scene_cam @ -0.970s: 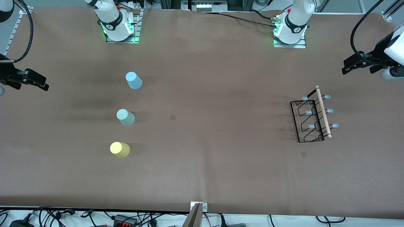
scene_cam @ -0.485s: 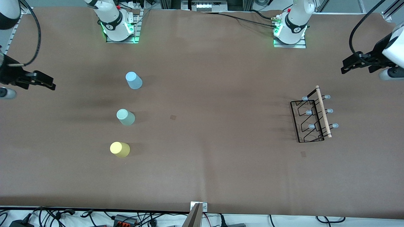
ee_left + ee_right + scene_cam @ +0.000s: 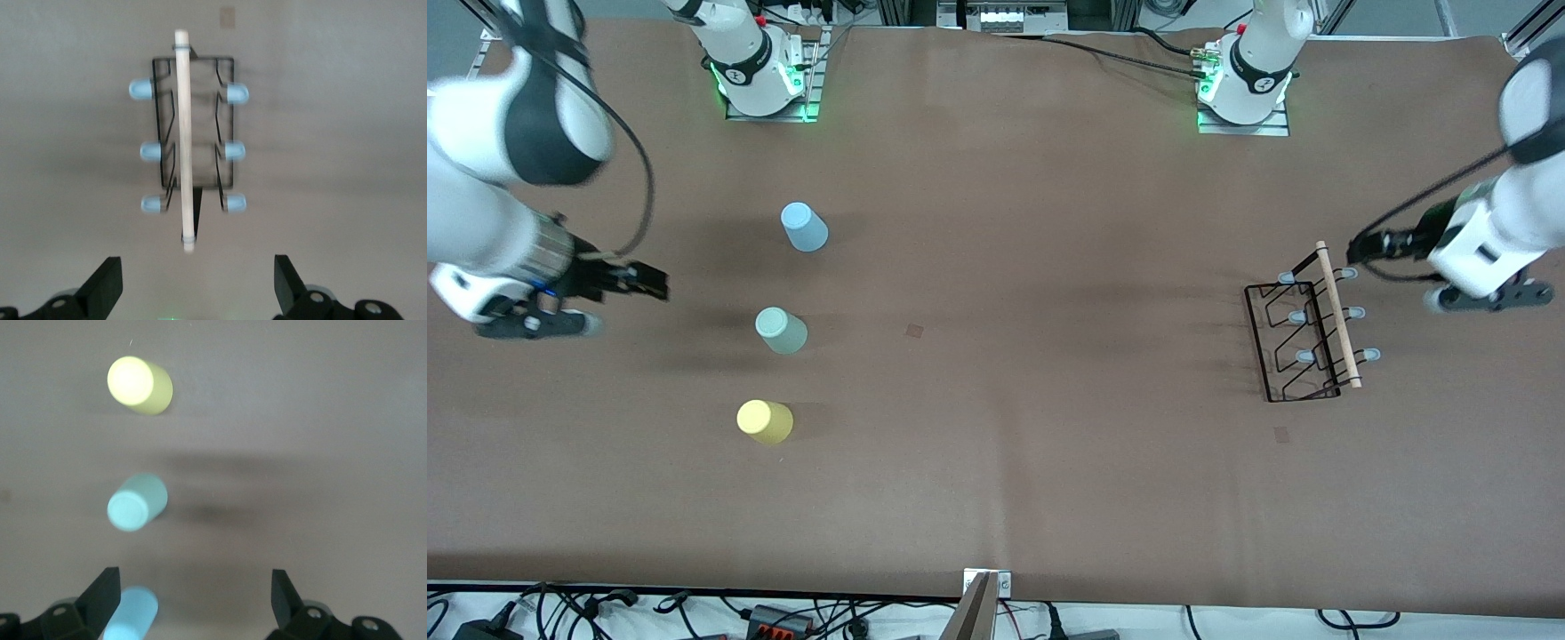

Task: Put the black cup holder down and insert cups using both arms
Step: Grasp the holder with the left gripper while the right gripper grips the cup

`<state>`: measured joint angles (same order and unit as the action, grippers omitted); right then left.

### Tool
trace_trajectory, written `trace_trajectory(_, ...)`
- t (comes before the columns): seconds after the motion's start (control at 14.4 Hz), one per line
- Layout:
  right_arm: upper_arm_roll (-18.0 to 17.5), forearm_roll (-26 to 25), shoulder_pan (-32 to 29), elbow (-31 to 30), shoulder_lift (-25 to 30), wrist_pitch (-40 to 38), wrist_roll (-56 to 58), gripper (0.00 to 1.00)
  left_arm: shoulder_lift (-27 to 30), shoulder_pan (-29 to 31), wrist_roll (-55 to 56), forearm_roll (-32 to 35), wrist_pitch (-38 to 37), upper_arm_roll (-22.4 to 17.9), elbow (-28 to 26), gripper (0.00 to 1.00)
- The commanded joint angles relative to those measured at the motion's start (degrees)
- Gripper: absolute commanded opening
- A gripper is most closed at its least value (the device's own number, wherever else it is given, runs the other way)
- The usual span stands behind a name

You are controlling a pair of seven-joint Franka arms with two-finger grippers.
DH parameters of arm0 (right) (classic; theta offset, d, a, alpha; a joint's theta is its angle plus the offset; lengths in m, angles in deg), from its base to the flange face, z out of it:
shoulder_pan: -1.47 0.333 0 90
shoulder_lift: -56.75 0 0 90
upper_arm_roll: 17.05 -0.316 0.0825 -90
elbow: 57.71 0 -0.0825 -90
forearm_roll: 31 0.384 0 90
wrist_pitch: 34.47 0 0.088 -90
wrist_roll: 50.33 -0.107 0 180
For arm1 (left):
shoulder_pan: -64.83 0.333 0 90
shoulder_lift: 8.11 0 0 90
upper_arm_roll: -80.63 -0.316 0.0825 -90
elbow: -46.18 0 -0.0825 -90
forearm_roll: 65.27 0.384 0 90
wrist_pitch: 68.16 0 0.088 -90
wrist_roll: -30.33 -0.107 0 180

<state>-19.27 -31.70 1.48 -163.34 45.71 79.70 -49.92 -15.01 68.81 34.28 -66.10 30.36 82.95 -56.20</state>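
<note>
I expect the black cup holder (image 3: 1305, 340) to come along as a whole when I carry the wooden rod, because wire loops (image 3: 1352, 380) hold the rod at both ends.
The black cup holder (image 3: 1303, 342) stands toward the left arm's end of the table, its wooden rod (image 3: 1338, 313) on top and pale pegs at both sides. It also shows in the left wrist view (image 3: 193, 140). My left gripper (image 3: 1362, 244) is open and empty, above the table just off the rod's end that lies farther from the front camera (image 3: 197, 283). Three cups stand upside down in a row: light blue (image 3: 804, 227), grey-green (image 3: 781, 330), yellow (image 3: 764, 421). My right gripper (image 3: 654, 283) is open and empty, beside them (image 3: 193, 597).
The arm bases (image 3: 763, 80) (image 3: 1245, 89) stand along the table edge farthest from the front camera. Two small dark marks lie on the brown table, one mid-table (image 3: 914, 331) and one near the holder (image 3: 1281, 434). Cables run along the nearest edge.
Both arms have swung in from the table's ends. The right gripper moved toward the cups, the left gripper toward the holder's rod. Cups and holder have not moved.
</note>
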Motion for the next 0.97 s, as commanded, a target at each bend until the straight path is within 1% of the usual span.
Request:
trace_trajectory(0.0, 0.02, 0.35, 1.31, -11.67, 2.17, 13.05, -1.28, 1.00, 2.06, 0.16, 0.00, 1.80, 9.12, 0.32, -8.08, 1.00)
trace_trajectory(0.07, 0.02, 0.35, 1.57, -14.75, 1.82, 18.49, -2.94, 1.00, 1.89, 0.16, -0.52, 1.80, 11.93, 0.32, -10.10, 1.00)
trace_trajectory(0.14, 0.02, 0.35, 2.36, -16.44, 1.03, 22.11, -4.61, 1.00, 1.54, 0.33, -0.53, 1.88, 14.40, 0.32, -11.78, 1.00)
trace_trajectory(0.21, 0.02, 0.35, 3.76, -16.89, -0.63, 24.67, -5.93, 1.00, 1.45, 1.03, -0.53, 1.88, 17.38, 0.32, -13.45, 1.00)
trace_trajectory(0.28, 0.02, 0.35, 4.30, -16.89, -2.21, 26.09, -7.16, 1.00, 1.36, 1.56, -0.61, 1.88, 20.37, 0.32, -15.55, 0.97)
trace_trajectory(0.42, 0.02, 0.35, 6.66, -16.89, -4.41, 28.73, -9.54, 1.00, 0.31, 1.56, -0.62, 1.88, 25.30, 0.32, -18.28, 0.83)
trace_trajectory(0.55, 0.02, 0.35, 7.63, -16.72, -6.17, 30.67, -10.95, 1.00, -1.09, 1.74, -0.70, 1.88, 28.73, 0.32, -19.78, 0.69)
trace_trajectory(0.62, 0.02, 0.35, 7.99, -16.72, -6.88, 32.16, -10.96, 1.00, -1.27, 1.65, -0.70, 1.88, 29.01, 0.40, -19.88, 0.62)
trace_trajectory(0.76, 0.02, 0.35, 8.17, -16.63, -8.37, 33.92, -11.04, 1.00, -1.19, 1.65, -0.70, 1.88, 28.84, 0.40, -19.97, 0.51)
trace_trajectory(0.83, 0.02, 0.35, 8.86, -16.63, -9.16, 35.06, -11.04, 1.00, -1.27, 1.74, -0.62, 1.80, 28.84, 0.40, -19.97, 0.43)
trace_trajectory(0.9, 0.02, 0.35, 9.05, -16.63, -9.60, 35.33, -11.04, 1.00, -1.28, 1.82, -0.70, 1.80, 28.84, 0.40, -20.05, 0.32)
